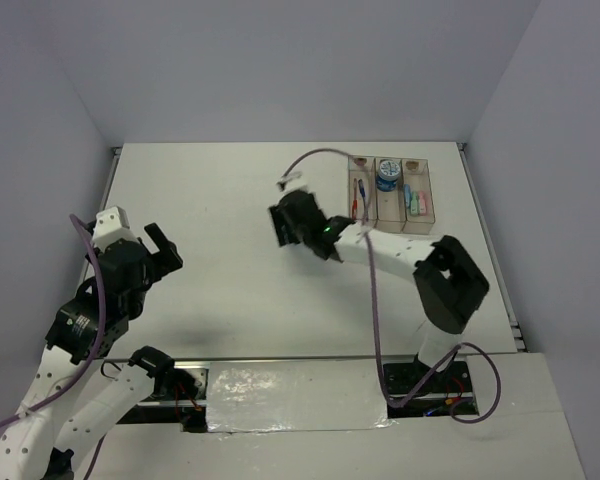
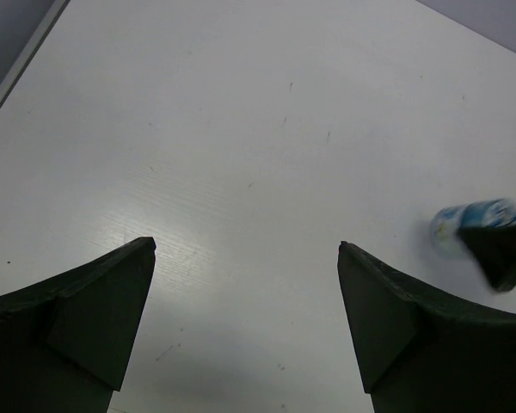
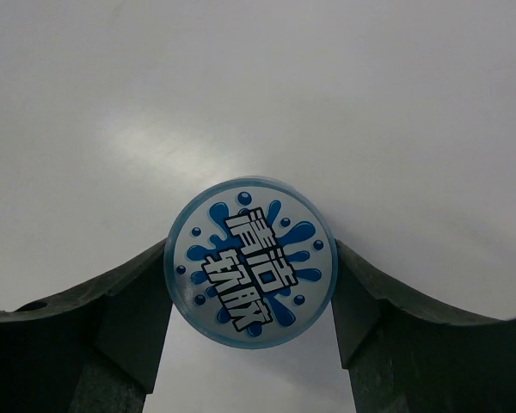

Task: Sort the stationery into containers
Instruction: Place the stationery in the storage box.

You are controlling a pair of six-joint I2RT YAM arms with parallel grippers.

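Observation:
The middle compartment has free space next to its matching tub of cleaning gel. My right gripper keeps taking the tub it holds there until that tub stands inside.
A round blue-white tub of cleaning gel is over the white table, and my right gripper is shut on it, one finger against each side. From above, the right gripper covers that tub, left of the clear tray. The clear tray holds a second tub of cleaning gel in its middle compartment, red and blue pens in the left one, and coloured markers in the right one. My left gripper hangs open and holds nothing, far to the left. In the left wrist view, the left gripper stands over bare table, with the gripped tub at the right edge.
Grey walls close the table in at the back and on both sides. A purple cable runs along the right arm. The arm bases stand at the near edge.

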